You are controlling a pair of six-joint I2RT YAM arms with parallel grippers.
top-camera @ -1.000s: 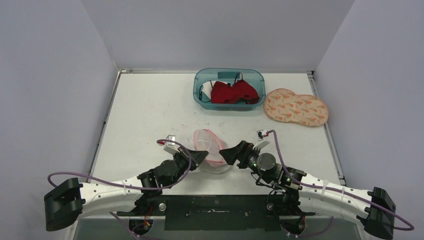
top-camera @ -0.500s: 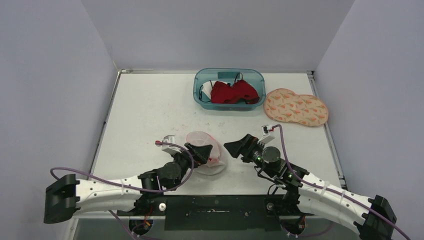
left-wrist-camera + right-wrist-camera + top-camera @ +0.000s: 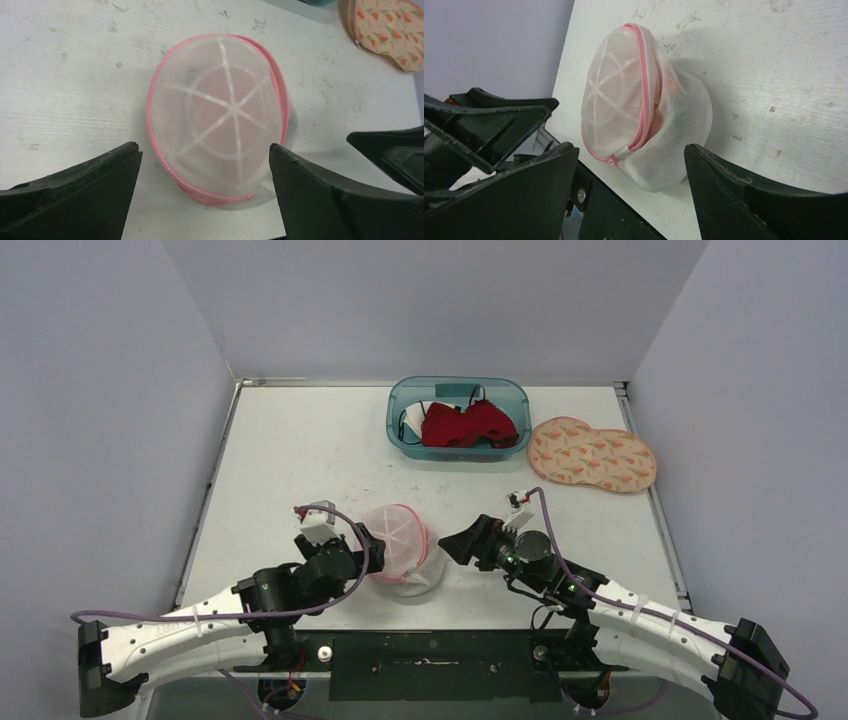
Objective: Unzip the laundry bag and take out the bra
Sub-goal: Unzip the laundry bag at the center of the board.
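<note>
The robot's left gripper should lift the pink rim (image 3: 158, 152) before the right gripper takes the lid (image 3: 398, 538), because the lid lies over the laundry bag's body and hides the bra.
The laundry bag (image 3: 402, 546) is a round white mesh pouch with a pink zip rim, lying near the table's front edge between both arms. Its ribbed lid (image 3: 220, 112) faces up, and the lid stands slightly off the body (image 3: 674, 125) along the pink rim. The bra is hidden inside, apart from a pinkish tint through the mesh. My left gripper (image 3: 372, 558) is open just left of the bag, its jaws apart from it (image 3: 202, 147). My right gripper (image 3: 462, 544) is open on the bag's right side, touching nothing (image 3: 630, 147).
A teal bin (image 3: 400, 405) at the back holds a red garment (image 3: 465, 425) and white items. A floral padded piece (image 3: 592, 454) lies to its right. Grey walls close in the table on three sides. The front edge and black mounting rail (image 3: 614, 210) run right below the bag.
My left gripper opened, let go of the bag's rim and drew back to the left. The bag shifted slightly left and its lid now faces up. My right gripper stayed open, nearly still.
</note>
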